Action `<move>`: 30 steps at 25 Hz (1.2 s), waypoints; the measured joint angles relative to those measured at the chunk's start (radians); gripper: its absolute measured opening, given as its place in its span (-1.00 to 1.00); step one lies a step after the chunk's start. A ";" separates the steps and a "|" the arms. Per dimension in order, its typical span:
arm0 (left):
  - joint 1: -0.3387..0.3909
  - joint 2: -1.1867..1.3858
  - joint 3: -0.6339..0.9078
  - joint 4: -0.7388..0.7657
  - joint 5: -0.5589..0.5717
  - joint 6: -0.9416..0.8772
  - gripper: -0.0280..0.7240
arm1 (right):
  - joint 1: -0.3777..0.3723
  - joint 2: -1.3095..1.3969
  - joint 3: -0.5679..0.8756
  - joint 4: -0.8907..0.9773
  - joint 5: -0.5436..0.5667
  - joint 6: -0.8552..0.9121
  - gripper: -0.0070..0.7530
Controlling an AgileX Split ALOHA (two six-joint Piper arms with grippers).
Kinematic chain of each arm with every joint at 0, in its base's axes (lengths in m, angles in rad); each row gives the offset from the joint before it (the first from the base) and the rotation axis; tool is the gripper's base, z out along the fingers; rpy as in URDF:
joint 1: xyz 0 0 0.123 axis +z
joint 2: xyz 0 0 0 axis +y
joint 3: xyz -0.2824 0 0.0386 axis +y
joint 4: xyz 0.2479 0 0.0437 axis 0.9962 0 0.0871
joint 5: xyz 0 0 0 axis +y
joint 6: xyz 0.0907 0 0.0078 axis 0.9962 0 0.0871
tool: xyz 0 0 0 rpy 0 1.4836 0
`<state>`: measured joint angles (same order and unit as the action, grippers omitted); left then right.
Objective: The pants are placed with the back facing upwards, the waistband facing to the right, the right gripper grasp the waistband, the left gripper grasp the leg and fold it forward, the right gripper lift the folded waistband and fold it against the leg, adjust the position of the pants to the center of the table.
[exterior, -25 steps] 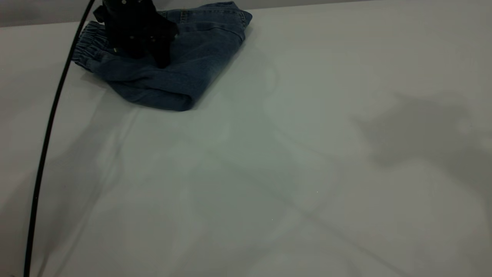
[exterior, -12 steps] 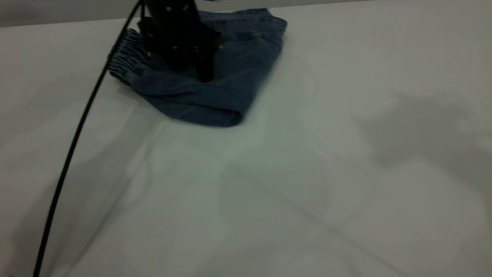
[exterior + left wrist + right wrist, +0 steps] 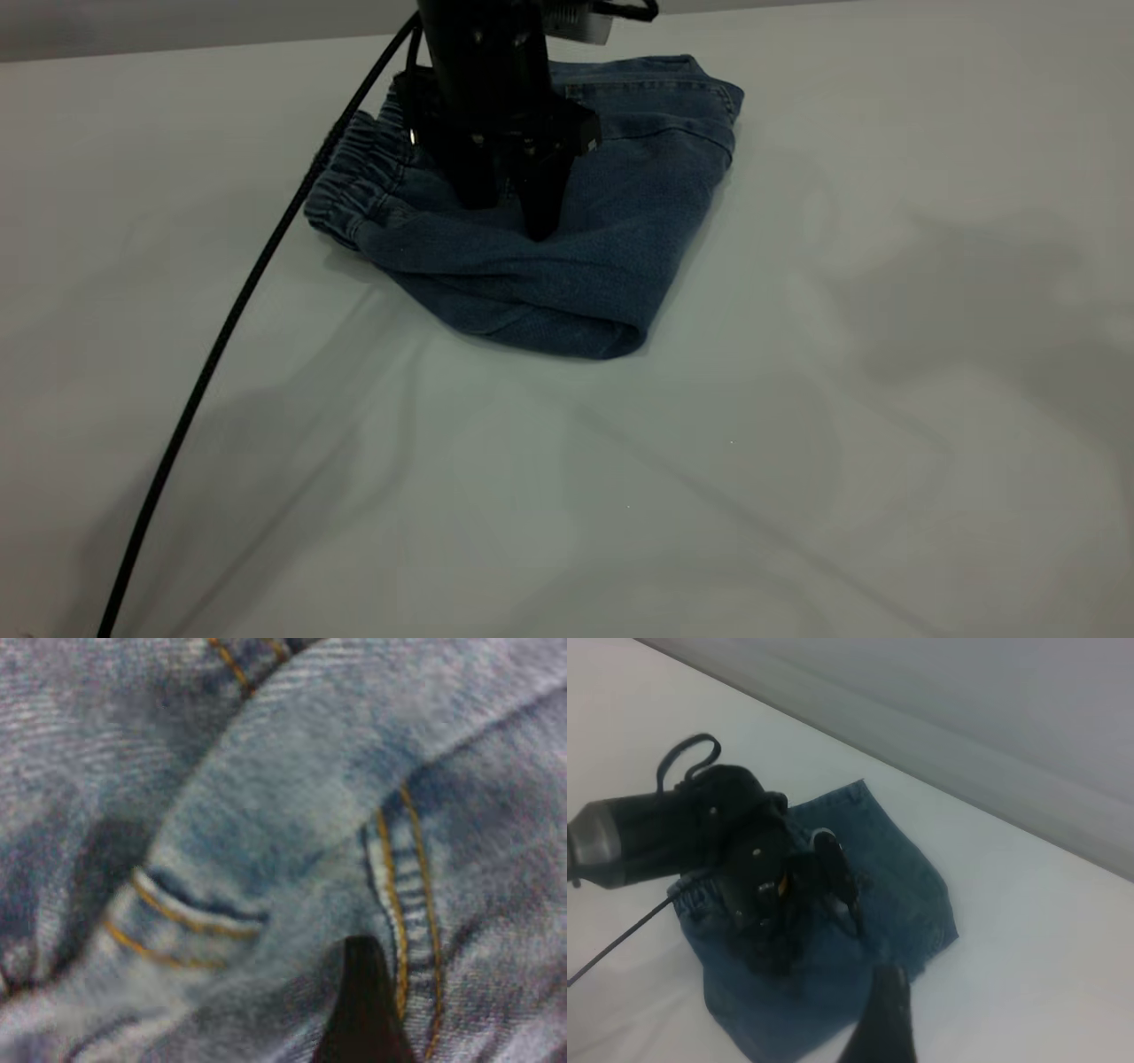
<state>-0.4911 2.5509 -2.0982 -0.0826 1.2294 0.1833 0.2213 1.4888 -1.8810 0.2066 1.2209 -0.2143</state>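
The pants (image 3: 648,138) lie askew close to the table's far edge, so the robot's left gripper should pinch the denim mid-bundle (image 3: 579,213), then turn the pants and drag them toward the center.
The pants (image 3: 611,248) lie folded into a compact blue denim bundle on the table (image 3: 797,461), toward its far middle. Their gathered waistband (image 3: 350,182) faces left in the exterior view. My left gripper (image 3: 509,208) stands upright on the bundle, open, both fingertips pressed into the denim. Its wrist view is filled with denim and tan stitching (image 3: 390,895), with one dark finger (image 3: 363,1001) showing. The printed leg is hidden in the fold. My right gripper (image 3: 952,1036) hovers off the pants (image 3: 908,877), open and holding nothing, one finger (image 3: 879,1014) in sight; it is outside the exterior view.
The left arm's black cable (image 3: 230,328) runs from the wrist down across the table to the near left corner. A grey wall band (image 3: 992,753) borders the table's far edge. Bare tabletop surrounds the pants on every side.
The left gripper has slid the folded pants rightward and toward the near side of the table, from the far left corner to the far middle. Its cable swung along with it.
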 joint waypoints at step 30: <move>0.001 0.132 -0.169 -0.001 -0.065 0.795 0.39 | 0.000 0.000 0.000 0.000 0.000 0.000 0.57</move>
<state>-0.4902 2.6825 -2.2668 -0.0840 1.1649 0.9786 0.2213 1.4888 -1.8810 0.2066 1.2209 -0.2143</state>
